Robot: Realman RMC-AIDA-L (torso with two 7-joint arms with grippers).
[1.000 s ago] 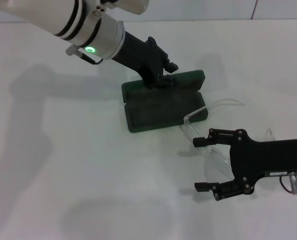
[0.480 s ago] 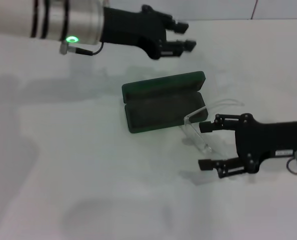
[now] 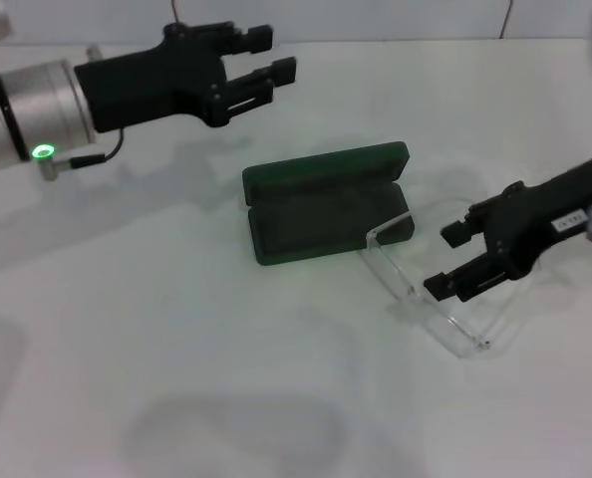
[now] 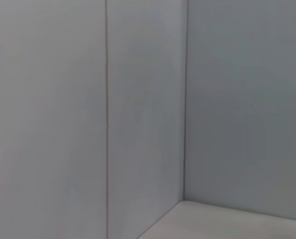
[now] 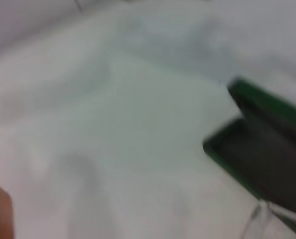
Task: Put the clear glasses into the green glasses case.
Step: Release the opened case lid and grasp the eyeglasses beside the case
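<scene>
My right gripper should turn the glasses (image 3: pixel 413 294) toward my left gripper to fold a temple, because the clear glasses' temples (image 3: pixel 434 206) are open and too wide for the case.
The green glasses case (image 3: pixel 321 204) lies open on the white table, lid tilted back, dark inside empty. It shows again in the right wrist view (image 5: pixel 267 149). The clear glasses (image 3: pixel 431 289) rest on the table just right of the case, one end leaning on the case's right edge. My right gripper (image 3: pixel 444 261) is open, hovering right beside the glasses' lens with nothing between its fingers. Raised far back and to the left of the case, my left gripper (image 3: pixel 276 55) is open and holds nothing.
White table (image 3: pixel 176 378) all around, with a wall behind it. The left wrist view shows only the wall corner (image 4: pixel 185 124). A clear edge of the glasses (image 5: pixel 257 219) shows low in the right wrist view.
My left gripper has lifted off the case lid and swung back to the left. My right gripper has moved back and to the right, leaving more of the glasses in view.
</scene>
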